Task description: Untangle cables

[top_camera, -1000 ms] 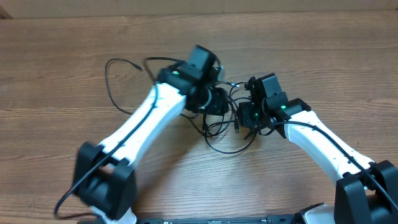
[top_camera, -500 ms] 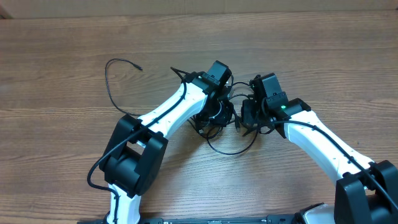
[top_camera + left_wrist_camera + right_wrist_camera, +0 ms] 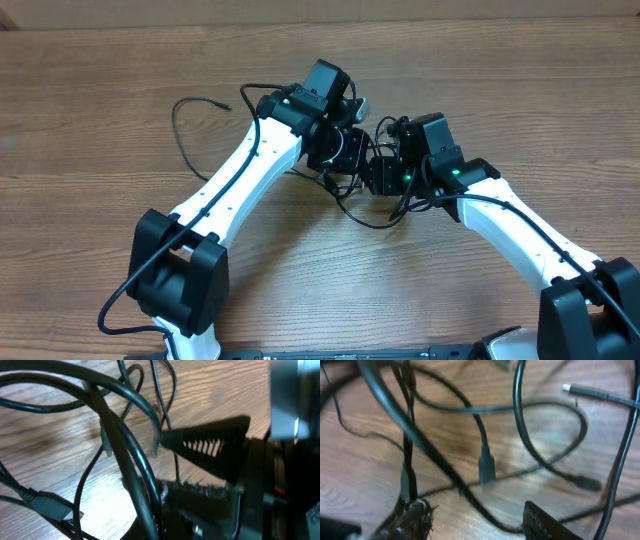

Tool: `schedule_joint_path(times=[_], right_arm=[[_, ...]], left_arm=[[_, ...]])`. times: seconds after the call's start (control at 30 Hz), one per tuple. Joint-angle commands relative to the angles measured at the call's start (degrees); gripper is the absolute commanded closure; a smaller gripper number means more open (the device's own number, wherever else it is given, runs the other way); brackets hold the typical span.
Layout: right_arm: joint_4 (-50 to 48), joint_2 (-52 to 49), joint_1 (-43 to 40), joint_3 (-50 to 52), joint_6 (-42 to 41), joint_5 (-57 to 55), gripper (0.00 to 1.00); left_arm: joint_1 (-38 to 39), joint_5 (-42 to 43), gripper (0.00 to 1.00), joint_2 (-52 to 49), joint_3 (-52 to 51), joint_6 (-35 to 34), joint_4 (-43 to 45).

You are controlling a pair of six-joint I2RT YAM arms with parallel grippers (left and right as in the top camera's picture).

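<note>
Next, I move my left gripper away to the left while my right gripper lifts the cord (image 3: 482, 510) between its fingers clear, because my grippers almost touch over the tangle (image 3: 356, 190).
The cables (image 3: 383, 224) are thin black cords knotted in a tangle between my two grippers at mid table. One cord loops away to the left (image 3: 176, 140) and ends in a small plug (image 3: 222, 105). My left gripper (image 3: 345, 152) is over the tangle's left side. In its wrist view a thick-looking cord (image 3: 142, 475) runs down into the dark where its jaws are, so their state is hidden. My right gripper (image 3: 377, 178) (image 3: 475, 512) is open at the tangle's right side. A cord crosses between its fingers (image 3: 545, 524), and its ribbed fingers (image 3: 212, 444) also show in the left wrist view.
Loose plug ends lie on the wooden table (image 3: 520, 90): one by a cord (image 3: 486, 467), one silver-tipped (image 3: 567, 388), one larger plug (image 3: 50, 505). The two arms nearly touch over the tangle.
The left arm swung about, and its gripper now sits slightly further back over the tangle. The right gripper moved left into the tangle. The lower cord loop has drawn in.
</note>
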State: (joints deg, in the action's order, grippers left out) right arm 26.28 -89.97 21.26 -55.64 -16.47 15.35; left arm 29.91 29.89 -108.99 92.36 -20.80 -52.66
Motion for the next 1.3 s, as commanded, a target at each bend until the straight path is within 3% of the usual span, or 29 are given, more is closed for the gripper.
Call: schedule_joint_path(times=[0.0, 0.03, 0.1, 0.13, 0.4, 0.57, 0.73, 0.97, 1.0, 1.03, 1.07, 1.1, 1.27], right_arm=[[-2.67, -0.17, 0.11, 0.33, 0.35, -2.54, 0.49], [-3.37, -0.17, 0.11, 0.33, 0.0, -4.52, 0.56], [-4.11, -0.17, 0.11, 0.33, -0.07, -8.61, 0.91], [-4.11, -0.17, 0.11, 0.33, -0.09, -9.92, 0.96], [0.07, -0.09, -0.96, 0.13, -1.51, -27.45, 0.96], [8.94, 0.35, -7.1, -5.44, -3.5, -36.61, 0.96], [18.16, 1.27, -16.04, -16.72, -3.48, -37.44, 0.96], [23.41, 1.38, -21.66, -27.26, -2.51, -34.95, 0.96], [23.61, 1.38, -21.66, -28.11, -1.07, -32.94, 0.96], [23.76, 1.46, -21.53, -28.85, 0.68, -30.29, 0.96], [23.78, 1.46, -21.46, -29.03, 1.09, -29.27, 0.96], [23.85, 1.66, -21.31, -29.27, 1.75, -28.06, 0.96], [23.78, 3.37, -21.27, -29.27, 1.79, -26.88, 0.96]], left_arm=[[0.48, 7.63, 0.96, 2.51, 1.27, 1.53, -0.31], [0.48, 7.61, 0.96, 2.73, 1.27, 1.55, -0.66], [0.33, 6.6, 0.96, 3.58, 1.27, 3.93, -1.97], [0.09, 4.59, 0.96, 3.89, 1.27, 4.31, -3.06], [-5.09, -6.4, 0.96, 4.02, 1.27, 6.62, -11.82], [-13.94, -16.92, 0.96, 4.24, 1.29, 6.69, -17.42], [-24.83, -15.04, 0.96, 5.6, 1.29, 6.71, -17.86], [-29.75, -14.8, 0.95, 10.78, 1.29, 7.15, -16.61], [-29.75, -14.75, 0.89, 11.56, 1.29, 7.39, -16.24], [-29.75, -14.8, 0.64, 12.5, 1.29, 7.82, -15.96], [-29.73, -14.82, 0.45, 13.03, 1.29, 8.02, -15.82], [-29.75, -14.82, 0.32, 13.62, 1.29, 8.0, -15.76], [-30.69, -13.92, 0.3, 15.87, 1.29, 7.93, -15.43]])
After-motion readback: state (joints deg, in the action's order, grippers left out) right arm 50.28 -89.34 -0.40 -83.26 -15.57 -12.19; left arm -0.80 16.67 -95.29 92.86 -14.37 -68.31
